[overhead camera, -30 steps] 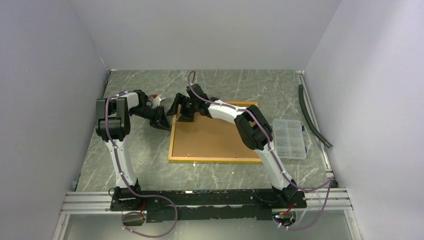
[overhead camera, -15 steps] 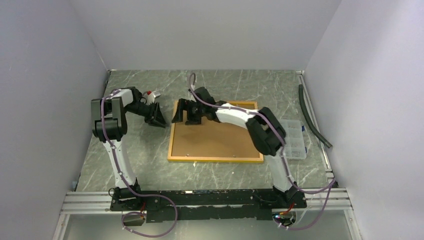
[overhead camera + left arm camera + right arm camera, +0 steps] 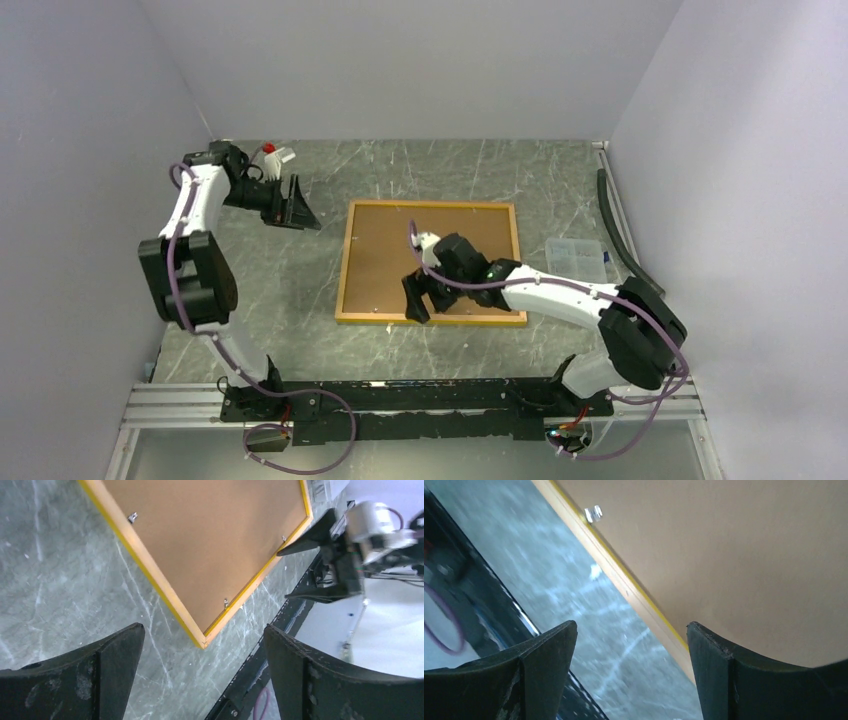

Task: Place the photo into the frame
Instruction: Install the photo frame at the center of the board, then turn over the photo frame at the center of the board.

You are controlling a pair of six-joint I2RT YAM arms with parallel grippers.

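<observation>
The frame is lying rear side up (image 3: 392, 250), so the robot's right gripper should lift the frame's near rim and the left gripper should grab the frame's corner (image 3: 340, 317) to flip the frame over.
The frame (image 3: 370, 318) lies rear side up in the middle of the table. A brown backing board (image 3: 390, 250) fills it, with small metal clips along its wood-coloured rim (image 3: 160, 582). The photo is hidden. My left gripper (image 3: 295, 205) is raised over the table's far left, clear of the frame, open and empty. In its wrist view, the left gripper (image 3: 202, 630) looks down on a frame corner. My right gripper (image 3: 425, 298) hovers over the frame's near edge, open with nothing between its jaws. Its wrist view shows the right gripper (image 3: 631, 626) straddling the rim (image 3: 624, 587) and the board (image 3: 734, 555).
A clear compartment box (image 3: 575, 258) sits right of the frame, partly behind my right arm. A black hose (image 3: 625, 235) runs along the right wall. The aluminium rail (image 3: 400, 395) with the arm bases lines the near edge. Walls enclose three sides.
The left gripper opened wide and rose at the far left. The right gripper moved from the frame's far left corner down to its near edge.
</observation>
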